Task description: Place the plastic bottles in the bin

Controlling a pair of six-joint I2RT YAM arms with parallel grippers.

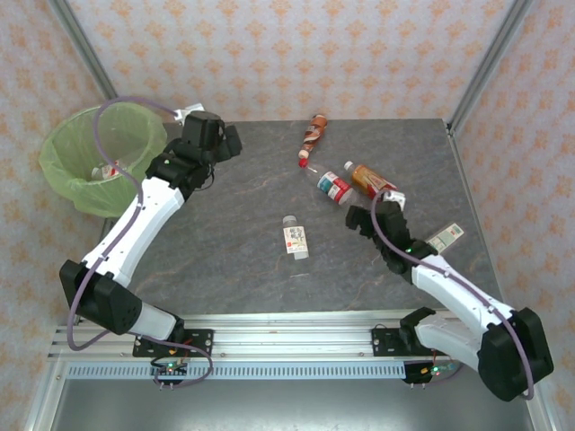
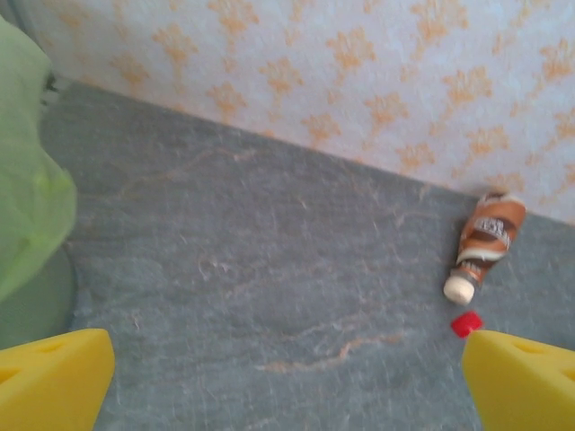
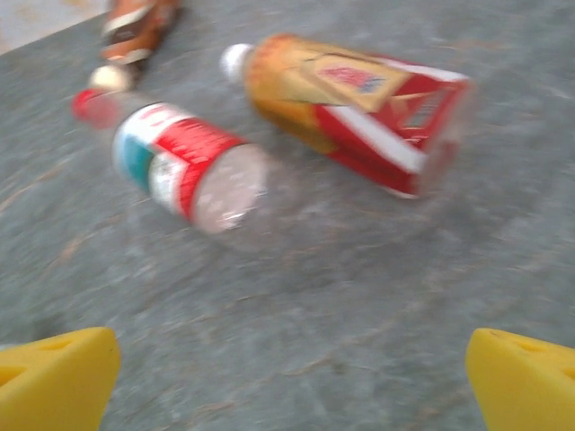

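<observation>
I should keep moving my open right gripper, as the bottle (image 1: 449, 234) beside my right arm lies clear of the other bottles, until its fingers straddle that bottle's body (image 1: 440, 241).
Several plastic bottles lie on the grey table. A brown-red one (image 1: 313, 132) (image 2: 485, 242) (image 3: 135, 27) is at the back. A clear one with a red and blue label (image 1: 334, 187) (image 3: 184, 166) and an amber one (image 1: 370, 181) (image 3: 350, 108) lie just ahead of my right gripper (image 1: 375, 215) (image 3: 287, 382), which is open and empty. A white-capped clear bottle (image 1: 296, 238) lies mid-table. Another bottle (image 1: 445, 238) peeks out beside the right arm. The green-lined bin (image 1: 63, 171) (image 2: 27, 180) stands far left with a bottle (image 1: 108, 171) inside. My left gripper (image 1: 229, 141) (image 2: 287, 386) hangs open and empty beside the bin.
Patterned walls and metal corner posts enclose the table at the back and on both sides. The bin stands off the table's left edge. Bare grey tabletop lies between the left gripper and the brown-red bottle.
</observation>
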